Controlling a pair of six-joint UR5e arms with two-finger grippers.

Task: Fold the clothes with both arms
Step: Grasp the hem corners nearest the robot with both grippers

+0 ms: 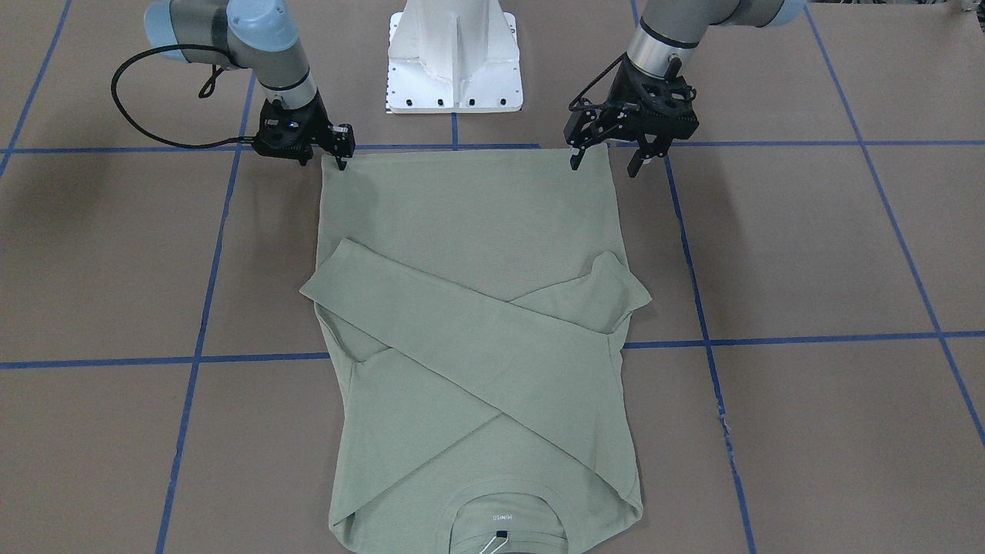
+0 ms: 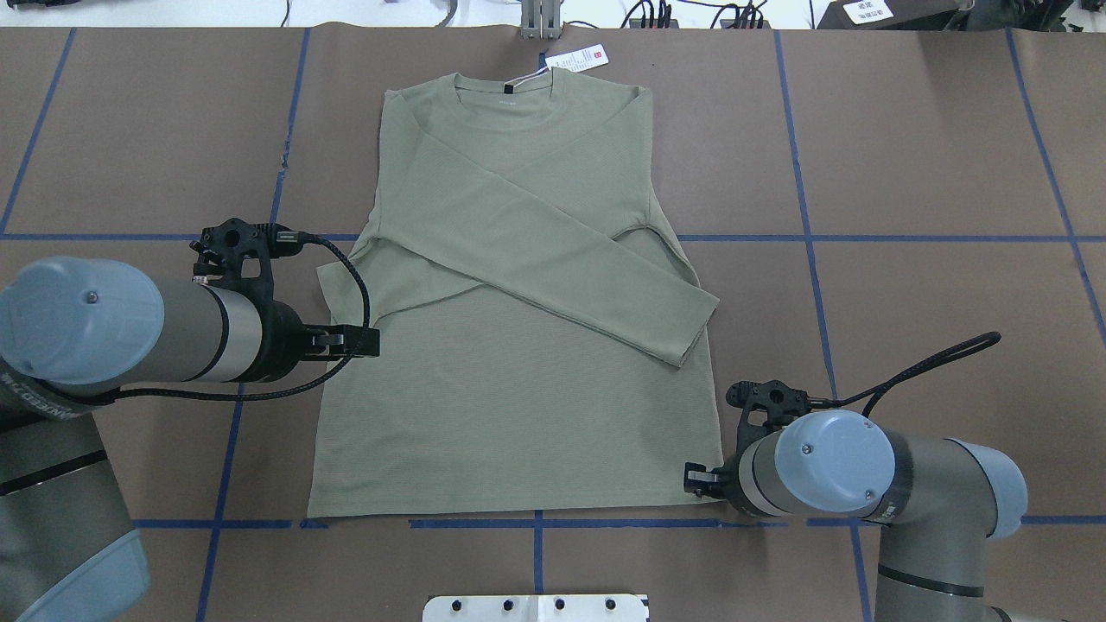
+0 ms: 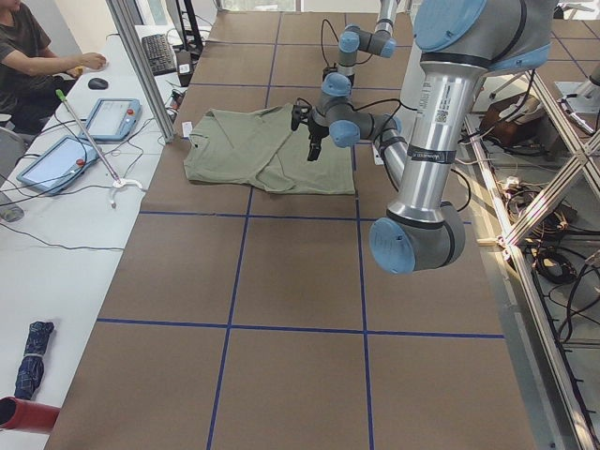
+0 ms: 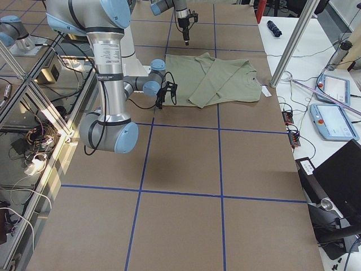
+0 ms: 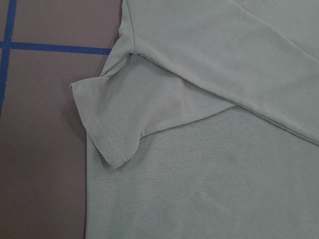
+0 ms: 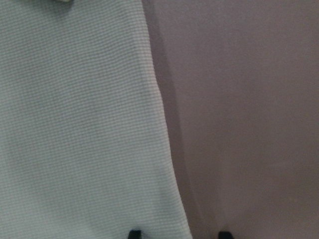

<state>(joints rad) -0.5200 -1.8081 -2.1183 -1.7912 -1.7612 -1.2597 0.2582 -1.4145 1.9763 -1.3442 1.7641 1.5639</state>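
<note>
I see a folded sleeve (image 1: 388, 300) that juts (image 1: 307, 291) past the shirt's side edge. The sleeve's corner will stick out when I fold the shirt's hem over toward the shirt's collar.
The sage-green shirt (image 1: 469, 223) lies flat on the table, collar away from the robot, hem toward it. Both sleeves are folded across the body and cross each other. Its white hang tag (image 2: 577, 59) sticks out by the collar. My left gripper (image 1: 605, 163) hangs open above the hem corner on its side, holding nothing; its wrist view shows a sleeve cuff (image 5: 107, 134) from well above. My right gripper (image 1: 338, 158) is low at the other hem corner and open. One of its fingertips (image 6: 134, 233) is over the shirt's side edge (image 6: 159, 124), the other over bare table.
The white pedestal base (image 1: 454, 58) stands just behind the hem. Blue tape lines (image 1: 769, 338) grid the brown table. A metal post (image 3: 141, 66) and a side table with tablets (image 3: 112, 117) stand beyond the collar end, where a person (image 3: 37, 56) sits.
</note>
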